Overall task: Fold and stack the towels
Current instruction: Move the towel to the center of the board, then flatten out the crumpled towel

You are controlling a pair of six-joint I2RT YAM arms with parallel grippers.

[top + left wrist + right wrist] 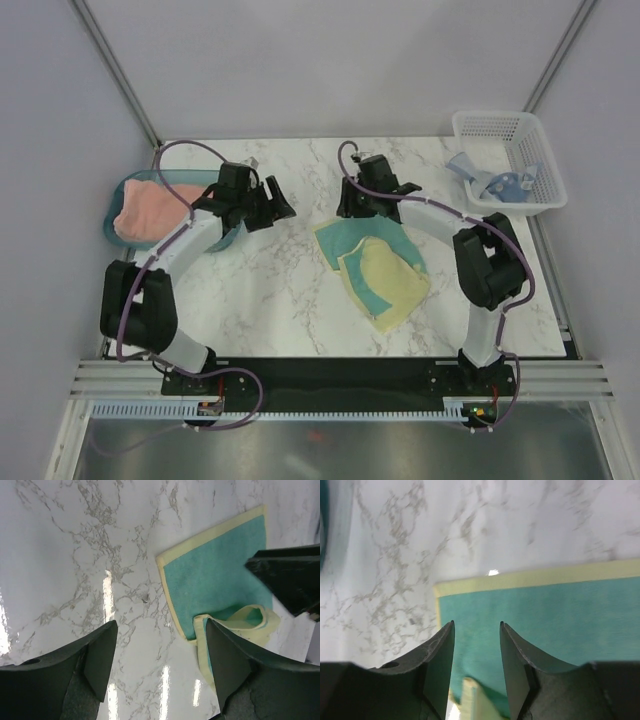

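Observation:
I am going to lift the far corners, and the pale yellow towel (366, 234) should then pull out into a long sheet, because its yellow fold (384, 266) lies loosely over the teal.
The pale yellow towel with teal patches (375, 265) lies crumpled and partly folded over on the marble table (270, 290) in the middle. In the left wrist view its teal side (215, 575) faces up, with a raised fold near the right finger. My left gripper (268, 205) (160, 627) is open over bare marble just left of this towel. My right gripper (365, 205) (476, 624) hovers open over the towel's far corner (560, 615), with a yellow edge showing low between its fingers. The salmon-pink towel (150, 212) lies in the teal tray. A light blue towel (492, 180) sits in the basket.
The translucent teal tray (113, 205) stands at the left edge of the table, beside my left arm. The white mesh basket (520, 130) sits at the far right corner. Grey walls and frame posts close in the table's sides and back.

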